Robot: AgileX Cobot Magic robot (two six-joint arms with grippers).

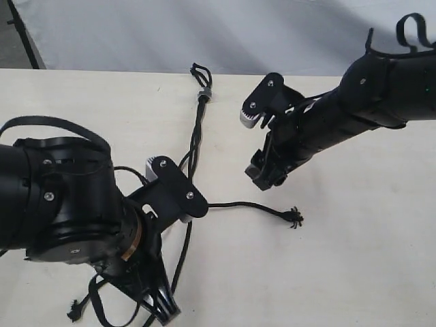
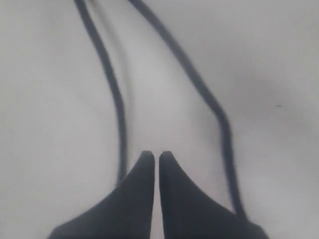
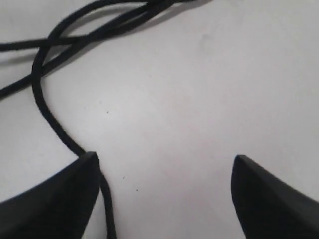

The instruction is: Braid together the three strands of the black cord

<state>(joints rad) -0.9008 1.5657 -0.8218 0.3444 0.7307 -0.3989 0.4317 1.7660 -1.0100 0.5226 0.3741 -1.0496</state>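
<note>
The near-edge strand is beside the gap where my left gripper is shut, so my left gripper should open, take that strand and lay it across the neighbouring strand.
The black cord lies on the table, its short loop and grey band at the far end. The three strands run together from the band and pass under my left arm. One strand bends right to a frayed tip, one runs toward the near edge, and another tip shows at bottom left. My left gripper is shut on nothing, with two strands lying either side ahead of it. My right gripper is open above the bare table, a strand passing beside one finger.
The cream table meets a grey backdrop at the far side. Glossy cable loops ride on the left arm and the right arm. Each wrist's camera bracket juts out over the cord area.
</note>
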